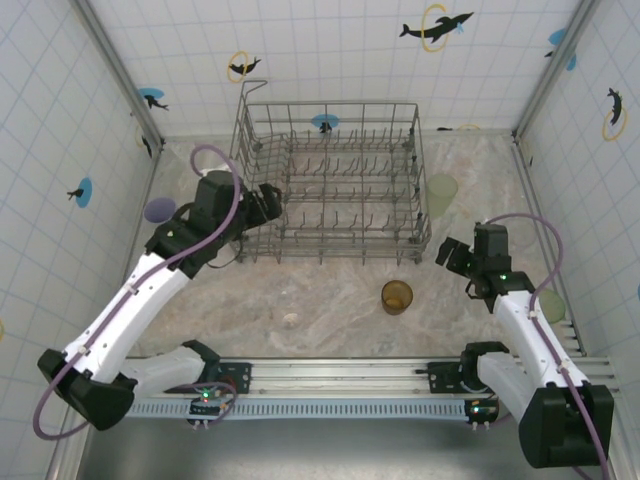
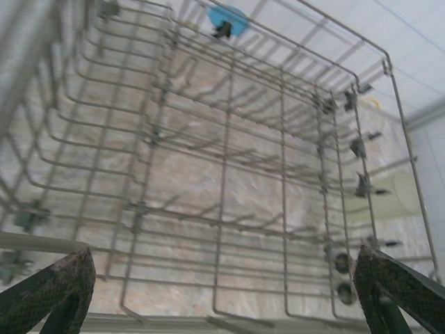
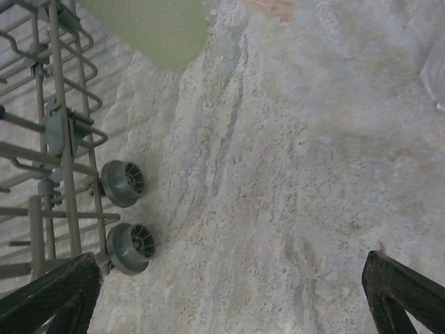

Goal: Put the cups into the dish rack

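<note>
My left gripper keeps moving, open, until its fingers are on both sides of the cup's rim (image 1: 384, 292), then closes, as the amber cup (image 1: 397, 298) stands upright and clear of the dish rack.
The grey wire dish rack (image 1: 330, 104) stands at the back middle of the table with no cups in it. An amber cup (image 1: 396, 297) stands upright in front of its right corner. A pale green cup (image 1: 441, 192) sits just right of the rack, another green cup (image 1: 550, 303) by the right wall, and a lavender cup (image 1: 158, 209) at the left wall. My left gripper (image 1: 268, 204) hangs open at the rack's left front corner, looking into the rack (image 2: 281, 174). My right gripper (image 1: 452, 255) is open over bare table, near the rack's wheels (image 3: 125, 216) and the green cup (image 3: 149, 24).
Tiled walls close in the table on the left, back and right. A small pale thing (image 1: 290, 319) lies on the table in front of the rack. A see-through rim (image 3: 434, 76) shows at the right wrist view's edge. The arms' rail (image 1: 340, 378) runs along the near edge.
</note>
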You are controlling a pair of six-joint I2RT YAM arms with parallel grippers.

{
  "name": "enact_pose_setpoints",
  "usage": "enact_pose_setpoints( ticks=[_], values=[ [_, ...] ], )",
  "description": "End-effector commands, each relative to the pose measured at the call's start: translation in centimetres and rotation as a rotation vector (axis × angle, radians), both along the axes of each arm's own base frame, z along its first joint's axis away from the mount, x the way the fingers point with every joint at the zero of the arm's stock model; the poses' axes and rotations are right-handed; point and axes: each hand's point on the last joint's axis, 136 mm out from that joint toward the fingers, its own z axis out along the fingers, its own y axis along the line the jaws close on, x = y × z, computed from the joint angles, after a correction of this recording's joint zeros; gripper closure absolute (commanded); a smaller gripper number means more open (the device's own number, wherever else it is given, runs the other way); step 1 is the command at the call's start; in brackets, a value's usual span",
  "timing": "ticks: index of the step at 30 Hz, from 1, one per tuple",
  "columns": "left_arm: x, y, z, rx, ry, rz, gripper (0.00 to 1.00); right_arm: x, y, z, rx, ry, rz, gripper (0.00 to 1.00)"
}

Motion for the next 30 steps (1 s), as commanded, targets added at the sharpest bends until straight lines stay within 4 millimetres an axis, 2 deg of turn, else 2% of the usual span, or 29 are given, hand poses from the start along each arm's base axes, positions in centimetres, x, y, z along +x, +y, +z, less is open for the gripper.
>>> enact_pose_setpoints(
  ticks=[1,7,10,20,24,30],
  values=[
    [-0.9,-2.2,0.8,0.037,-0.004,-0.013,0.02,0.0,0.5,1.4,0.014,-0.004,0.012,0.0],
    [-3.3,-7.9,0.0,0.096,0.022,-0.152,0.02,-0.9,0.4,0.7,-0.003,0.037,0.022,0.0],
    [-4.5,-10.1,-0.8,0.109,0.039,-0.22,0.03,-1.1,0.6,0.6,0.009,0.048,0.038,0.0],
    [-9.7,-18.1,-5.5,0.129,0.122,-0.443,0.02,-1.9,0.1,-0.1,0.017,0.078,0.019,0.0],
    [-11.0,-20.4,-8.1,0.131,0.17,-0.501,0.02,-1.8,0.1,0.1,0.031,0.056,0.023,0.0],
    [-11.9,-21.7,-11.7,0.192,0.223,-0.541,0.02,-2.1,-0.6,-0.3,0.028,0.067,0.009,0.0]
  ],
)
